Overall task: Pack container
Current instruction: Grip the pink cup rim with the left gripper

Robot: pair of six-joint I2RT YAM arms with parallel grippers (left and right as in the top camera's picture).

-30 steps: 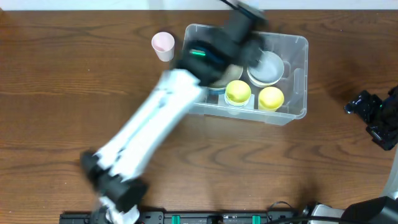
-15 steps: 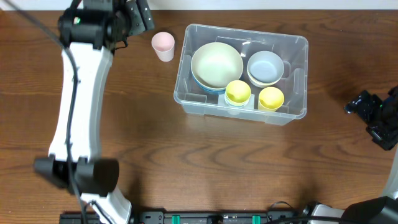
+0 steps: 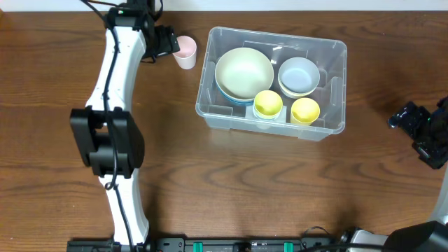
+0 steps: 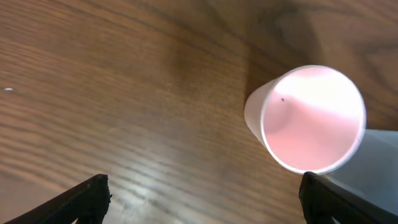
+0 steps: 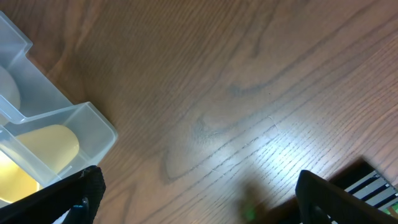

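Observation:
The pink cup's near rim (image 4: 264, 121) lies within the span of the left gripper's open fingers, so the robot should keep lowering that gripper until one finger enters the cup's opening (image 4: 314, 118), then close it.
The clear plastic container (image 3: 337, 87) sits on the table at upper centre. Inside it are a large pale green bowl (image 3: 243, 72), a light blue bowl (image 3: 299, 75) and two yellow cups (image 3: 268, 103) (image 3: 305, 110). A pink cup (image 3: 185, 50) stands upright on the table just left of the container; it also shows in the left wrist view (image 4: 312, 118). My left gripper (image 3: 162, 40) is open and empty right beside the pink cup, fingers wide apart (image 4: 202, 199). My right gripper (image 3: 413, 126) is open and empty at the far right edge (image 5: 196, 196).
The container's corner (image 5: 74, 134) with a yellow cup inside shows at the left of the right wrist view. Bare wooden table (image 3: 266, 189) lies in front of the container and between it and the right gripper.
My left arm has swung from over the container to the pink cup. The right arm has not moved.

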